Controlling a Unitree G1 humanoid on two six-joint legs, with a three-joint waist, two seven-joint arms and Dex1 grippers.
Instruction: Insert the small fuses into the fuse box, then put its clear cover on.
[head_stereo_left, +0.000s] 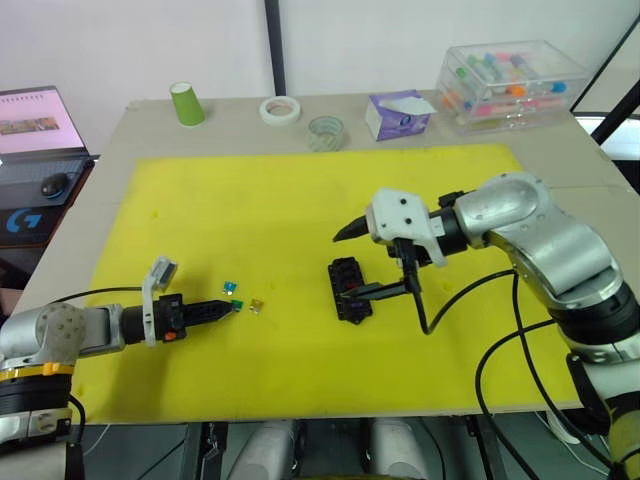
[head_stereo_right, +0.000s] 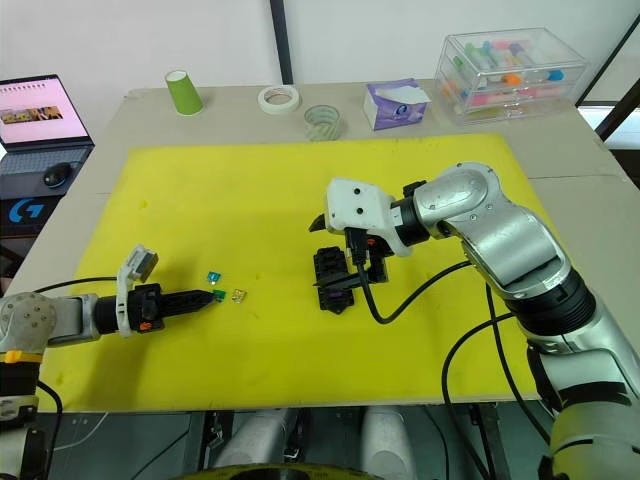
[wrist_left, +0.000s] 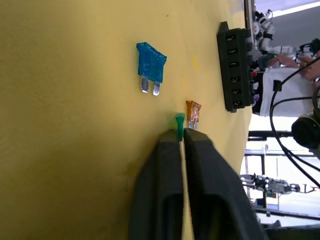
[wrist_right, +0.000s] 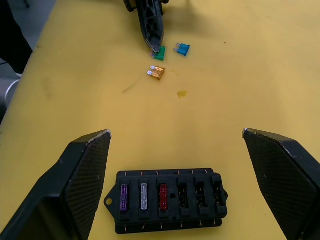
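Note:
My gripper will push the green fuse (head_stereo_left: 236, 305) into its slot. The red fuse (wrist_right: 163, 196) stands edge-up with its narrow top showing, so the green fuse will stay standing the same way.
The black fuse box (wrist_right: 167, 200) lies on the yellow mat (head_stereo_left: 300, 200), right of centre. Its slots hold a purple, a grey and a red fuse, and the other three are empty. My right gripper (wrist_right: 176, 132) hovers open just above the box, one finger on each side of it. To the left, my left gripper (head_stereo_left: 230, 307) rests low on the mat, shut on a green fuse (wrist_left: 179, 121). A teal fuse (wrist_left: 150, 62) and an amber fuse (wrist_left: 193, 112) lie loose beside its tip. The clear cover is out of view.
Along the table's back edge stand a green cup (head_stereo_left: 187, 103), two tape rolls (head_stereo_left: 281, 109) (head_stereo_left: 325, 132), a purple tissue box (head_stereo_left: 398, 113) and a clear drawer box (head_stereo_left: 512, 82). A laptop (head_stereo_left: 35, 120) and mouse (head_stereo_left: 52, 185) sit off the table's left side.

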